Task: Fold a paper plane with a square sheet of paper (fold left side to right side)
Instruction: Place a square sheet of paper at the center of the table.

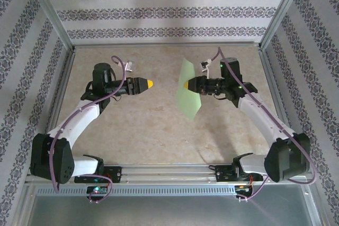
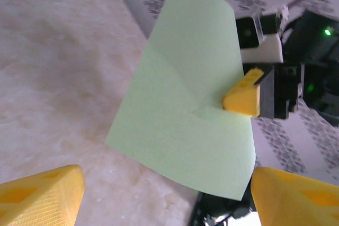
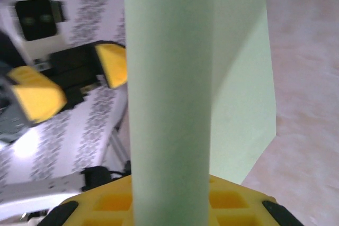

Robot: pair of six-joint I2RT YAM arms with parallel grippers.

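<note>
The light green paper [image 1: 188,96] will bend into a loose, rounded fold when the robot brings the paper's sides together, because the paper's lower edge [image 2: 153,170] bows in a smooth curve.
The square sheet of paper [image 1: 189,95] is light green and hangs upright above the table, right of centre. My right gripper [image 1: 186,84] is shut on its right side. In the left wrist view the paper [image 2: 180,109] shows a diagonal crease, and a yellow fingertip [image 2: 242,98] of the right gripper presses on its right edge. The right wrist view has the paper [image 3: 169,104] curving up from between the yellow fingers [image 3: 233,205]. My left gripper [image 1: 150,83] is open, level with the sheet and a short way to its left, touching nothing; its yellow fingers [image 2: 42,197] stand wide apart.
A beige marbled tabletop [image 1: 143,125] lies under both arms. Patterned walls and a metal frame [image 1: 164,43] close the back and sides. A purple cable [image 1: 119,70] loops over the left arm. The left gripper [image 3: 74,80] appears across from the paper in the right wrist view.
</note>
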